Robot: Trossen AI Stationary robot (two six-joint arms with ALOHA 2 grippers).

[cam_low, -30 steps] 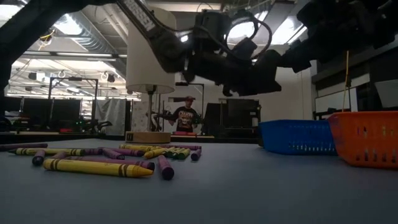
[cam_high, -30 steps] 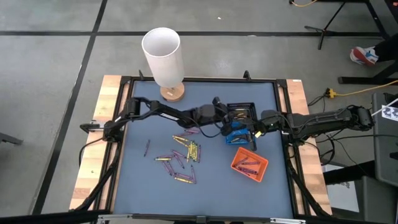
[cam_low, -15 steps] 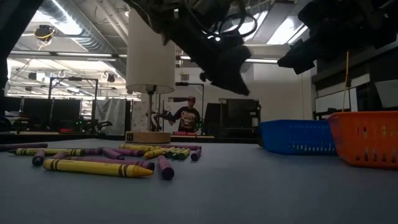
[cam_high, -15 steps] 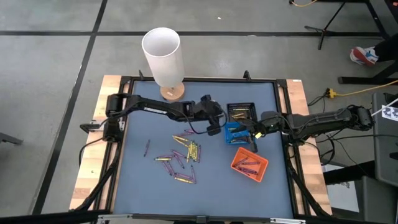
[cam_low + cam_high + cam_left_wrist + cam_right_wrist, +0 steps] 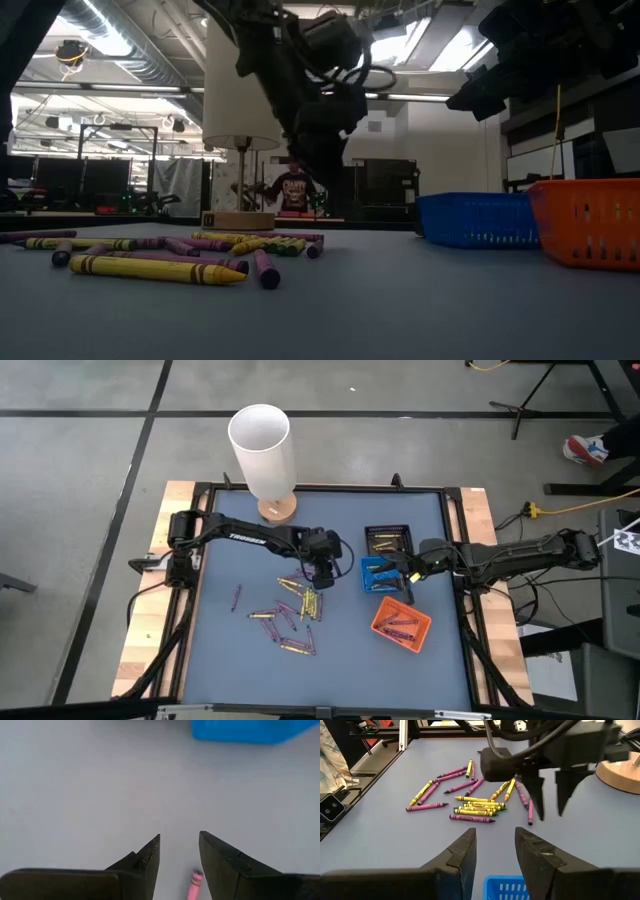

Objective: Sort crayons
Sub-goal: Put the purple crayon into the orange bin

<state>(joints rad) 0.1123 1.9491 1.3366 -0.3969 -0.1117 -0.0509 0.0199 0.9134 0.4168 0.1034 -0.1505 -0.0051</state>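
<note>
The purple crayon's end (image 5: pixel 197 875) points lengthwise in between the open fingers of my left gripper. I keep going down until the fingers are on both sides of the crayon's body (image 5: pixel 192 893), and then close them.
Yellow and purple crayons (image 5: pixel 295 608) lie loose on the blue-grey mat, left of centre; they also show as crayons (image 5: pixel 475 807) and crayons (image 5: pixel 160 262). My left gripper (image 5: pixel 325 570) hangs open above the mat at the pile's far right edge, pointing steeply down and holding nothing. One purple crayon tip (image 5: pixel 194 885) shows on the mat between its fingers. My right gripper (image 5: pixel 402 565) waits open over the blue tray (image 5: pixel 383 575); in its own view the right gripper (image 5: pixel 495 845) is empty.
A black tray (image 5: pixel 387 540) with yellow crayons sits behind the blue one, and an orange tray (image 5: pixel 401 622) with purple crayons sits nearer. A white lamp (image 5: pixel 262 445) on a wooden base (image 5: pixel 277 510) stands at the far left. A person (image 5: pixel 296 190) stands beyond the table.
My left gripper has gone from over the trays toward the table's left, to the crayon pile's edge. It has tipped from nearly level to pointing steeply down, staying open and empty. The crayons and trays have not moved.
</note>
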